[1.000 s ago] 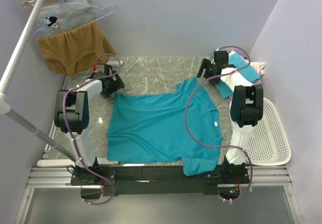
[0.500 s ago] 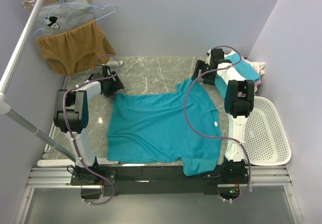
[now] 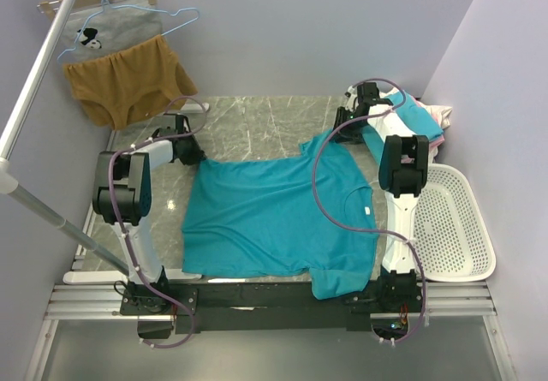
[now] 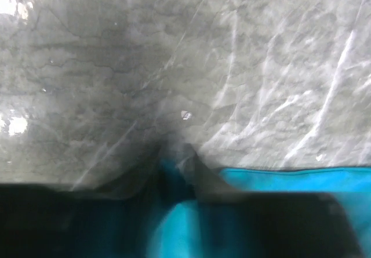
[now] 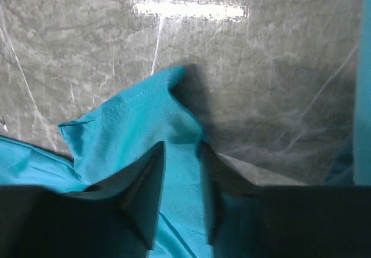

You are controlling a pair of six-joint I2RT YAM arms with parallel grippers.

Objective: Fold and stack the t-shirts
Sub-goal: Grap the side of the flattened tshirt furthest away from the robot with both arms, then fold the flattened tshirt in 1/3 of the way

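My left gripper and right gripper are to pull the teal t-shirt farther in before folding its far side (image 3: 257, 165), because the near sleeve (image 3: 341, 282) hangs over the table's near edge.
A teal t-shirt (image 3: 274, 214) lies spread flat on the marble table, its collar to the right and one sleeve hanging over the near edge. My left gripper (image 3: 193, 153) is at the shirt's far left hem corner. In the left wrist view the blurred left gripper (image 4: 177, 156) has its fingers almost together, with teal cloth (image 4: 179, 223) pinched between them. My right gripper (image 3: 339, 133) is on the far sleeve. In the right wrist view the right gripper (image 5: 179, 153) has its fingers on either side of a raised fold of the sleeve (image 5: 145, 119) and is shut on it.
More t-shirts, turquoise (image 3: 418, 117), white and pink (image 3: 440, 117), are piled at the far right corner. A white perforated basket (image 3: 462, 227) sits to the right of the right arm. A mustard garment (image 3: 128, 77) and a grey printed one (image 3: 111, 30) hang on a rail at the far left.
Both grippers moved in onto the shirt's far edge, the left to the hem corner and the right to the sleeve. Both went from wide open to closed on the cloth.
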